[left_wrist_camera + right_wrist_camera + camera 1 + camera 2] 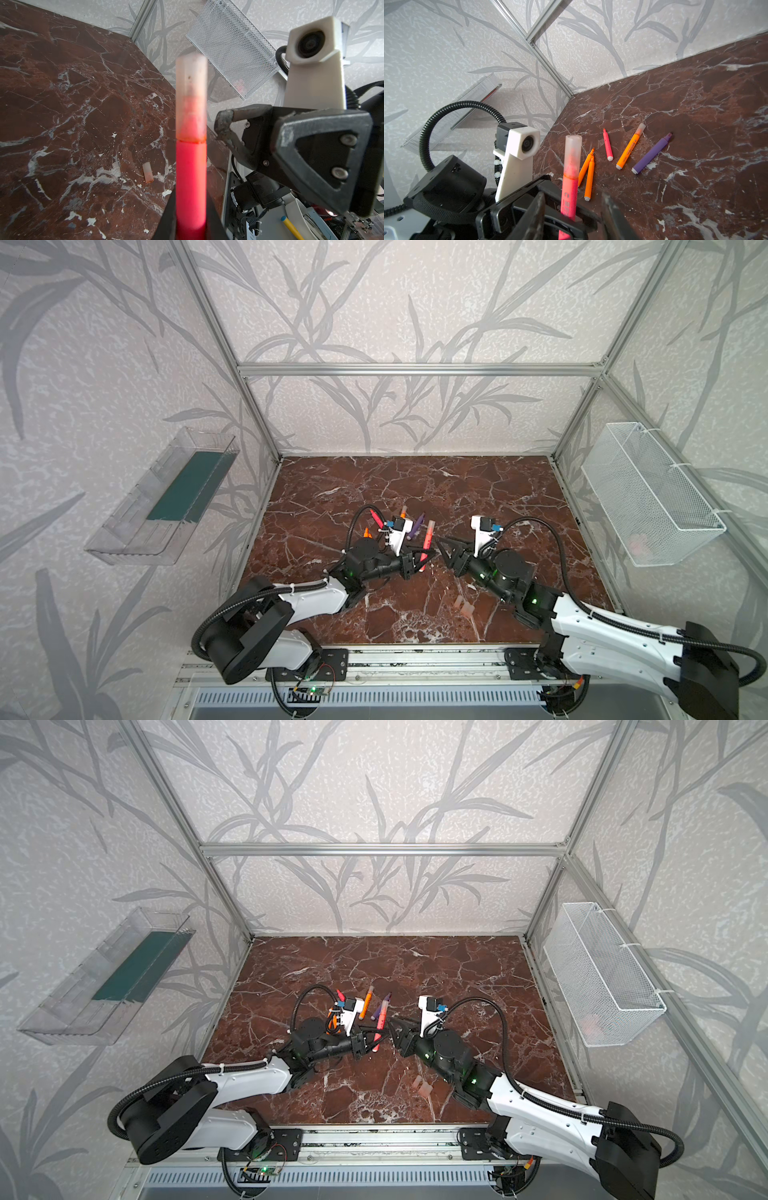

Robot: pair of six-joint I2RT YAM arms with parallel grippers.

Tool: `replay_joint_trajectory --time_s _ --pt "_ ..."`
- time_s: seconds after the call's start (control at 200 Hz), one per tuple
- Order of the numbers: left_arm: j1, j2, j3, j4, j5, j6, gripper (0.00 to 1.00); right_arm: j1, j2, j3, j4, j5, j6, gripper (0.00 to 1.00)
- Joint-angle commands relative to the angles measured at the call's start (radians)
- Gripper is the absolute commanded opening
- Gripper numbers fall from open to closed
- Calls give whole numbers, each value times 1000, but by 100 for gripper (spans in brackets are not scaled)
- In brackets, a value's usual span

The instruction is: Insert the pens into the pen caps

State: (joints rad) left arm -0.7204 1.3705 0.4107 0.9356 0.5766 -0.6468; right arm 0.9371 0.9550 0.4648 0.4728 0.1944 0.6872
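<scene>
I should keep the red-pink pen (424, 552) as it is in my left gripper, because it stands crosswise to my right gripper. I should do this until my right gripper has closed on the pen cap (430, 527) from the side.
My left gripper (191, 207) is shut on a red-pink pen (191, 176), which stands upright above the table in both top views (426, 549). A pale translucent pen cap (191, 97) sits over its tip. My right gripper (573, 204) faces it at close range with its fingers (537, 207) apart, stopping short of the pen, touching nothing. Behind, on the marble table (695, 124), lie two orange pens (588, 176), a red-pink pen (608, 145), a capped orange pen (630, 146) and a purple pen (651, 154). Two loose pen caps (463, 605) lie nearer the front.
A white wire basket (652, 497) hangs on the right wall with something pink in its bottom. A clear plastic tray (166, 497) hangs on the left wall. Aluminium frame posts stand at the table's back corners. The two arms nearly meet at mid-table.
</scene>
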Motion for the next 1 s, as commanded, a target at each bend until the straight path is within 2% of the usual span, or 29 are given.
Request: replay_joint_trajectory --time_s 0.0,0.115,0.395,0.64,0.91,0.995 --pt "-10 4 30 0 -3 21 0 4 2 87 -107 65 -10 50" --pt "-23 0 40 -30 -12 45 0 1 41 140 -163 87 -9 50" --pt "-77 -62 57 -168 -90 141 0 0 116 206 -181 74 -11 50" --pt "-89 -104 52 -216 -119 170 0 0 160 231 -183 58 2 50" --pt "-93 -105 51 -216 -122 175 0 0 174 240 -198 27 -4 13" --pt "-91 -116 57 -232 -139 176 0 2 165 231 -221 1 -18 4"
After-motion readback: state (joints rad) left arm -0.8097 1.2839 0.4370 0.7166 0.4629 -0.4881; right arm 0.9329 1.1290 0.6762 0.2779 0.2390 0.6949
